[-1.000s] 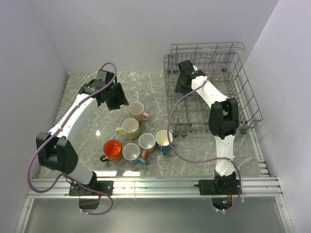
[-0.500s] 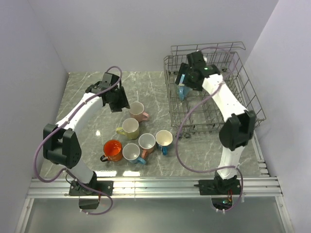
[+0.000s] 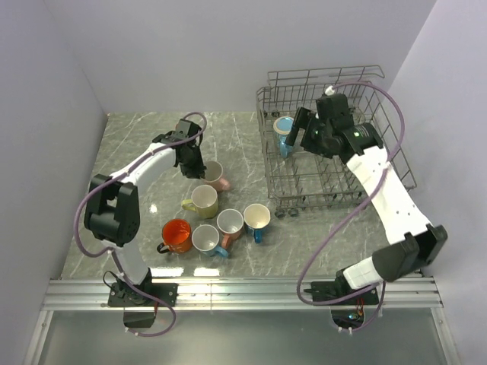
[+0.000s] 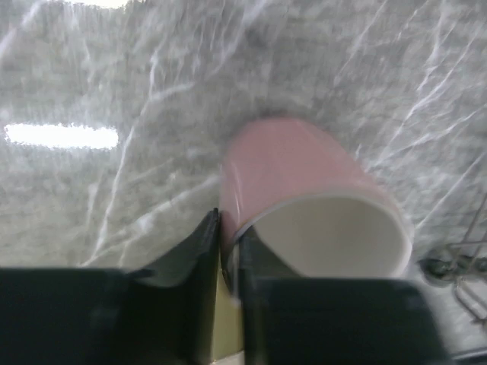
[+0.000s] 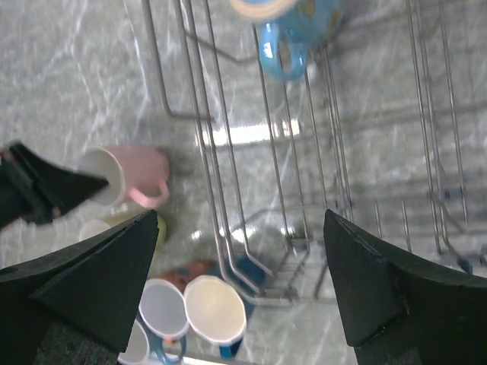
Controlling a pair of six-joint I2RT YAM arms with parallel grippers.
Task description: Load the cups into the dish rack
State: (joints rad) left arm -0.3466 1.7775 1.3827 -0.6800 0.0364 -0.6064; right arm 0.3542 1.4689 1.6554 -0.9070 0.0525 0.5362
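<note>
My right gripper should keep going toward the free handle (image 3: 224, 185) and close there, because my left gripper is pinching the pink cup's rim (image 3: 206, 169) across from the handle.
The pink cup (image 3: 217, 176) stands on the marble table, and my left gripper (image 3: 195, 163) is shut on its left wall. The left wrist view shows one finger (image 4: 199, 262) outside the pink cup (image 4: 293, 171) and the other inside its white rim. A light blue cup (image 3: 283, 128) sits at the left end of the grey wire dish rack (image 3: 396, 163). My right gripper (image 3: 302, 134) hangs open just right of that cup, holding nothing. Seen from the right wrist, the light blue cup (image 5: 293, 30) rests among the rack wires (image 5: 205, 114), far from the right gripper (image 5: 236, 266).
On the table in front of the pink cup stand a yellow-green cup (image 3: 203, 200), an orange cup (image 3: 176, 236), a pale blue cup (image 3: 205, 239), a salmon cup (image 3: 230, 223) and a dark blue cup (image 3: 256, 217). The rack's tall sides rise at the right.
My right gripper let go of the light blue cup in the rack, opened wide and drew back to the right. My left gripper moved to the pink cup and closed on its wall.
</note>
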